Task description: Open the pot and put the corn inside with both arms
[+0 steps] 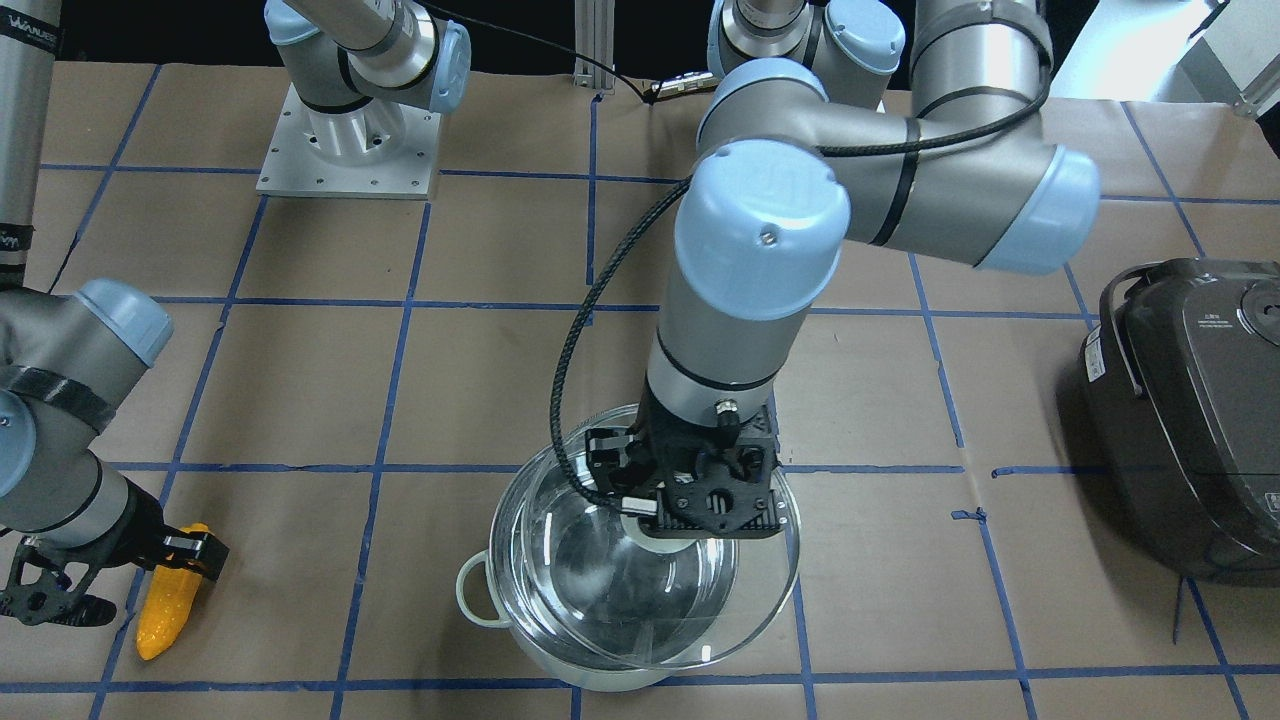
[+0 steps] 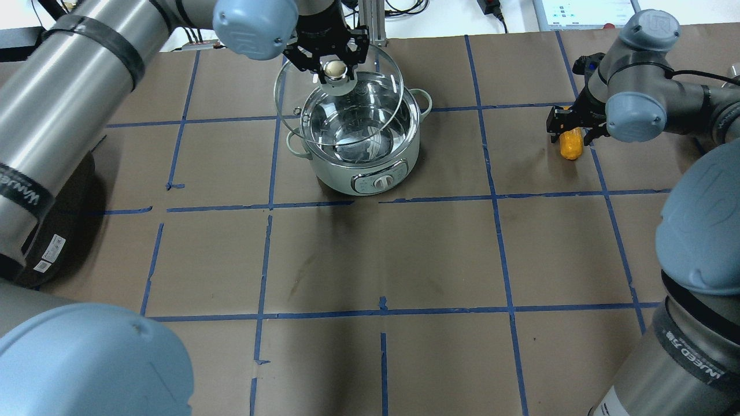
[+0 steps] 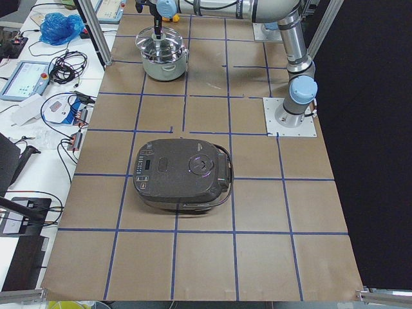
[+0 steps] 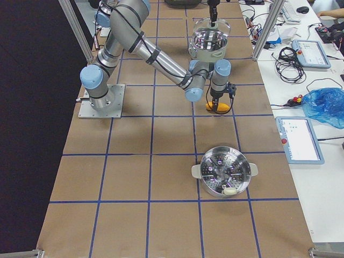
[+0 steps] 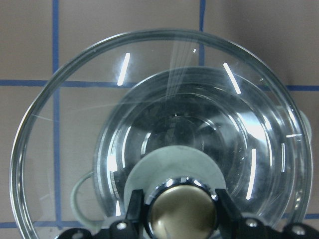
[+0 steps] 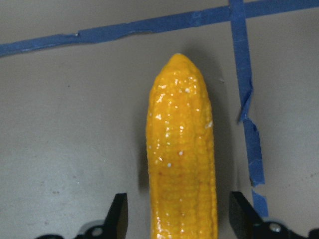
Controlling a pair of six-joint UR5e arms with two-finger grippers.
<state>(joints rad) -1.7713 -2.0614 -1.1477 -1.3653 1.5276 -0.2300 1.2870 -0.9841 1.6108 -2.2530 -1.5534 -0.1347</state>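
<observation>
The corn [image 1: 170,608] seems to be shorter than the steel pot's wide opening [image 1: 624,570], so it should lie down completely inside when the robot lowers it in.
The steel pot [image 2: 370,173] stands at the near middle of the table in the front view [image 1: 590,672]. My left gripper [image 2: 334,70] is shut on the round knob [image 5: 182,214] of the glass lid [image 2: 376,69]. It holds the lid [image 1: 772,590] raised and tilted just above the pot's mouth. The yellow-orange corn [image 6: 182,164] lies on the table at my right [image 2: 571,145]. My right gripper [image 6: 179,216] is open, low over the corn's thick end. One finger stands on each side, with gaps between fingers and corn.
A large dark rice cooker [image 1: 1200,420] sits on my left side of the table [image 3: 183,174]. A steel steamer basket [image 4: 224,173] stands near the table's right end. My right arm's base plate [image 1: 350,140] is bolted at the table's back.
</observation>
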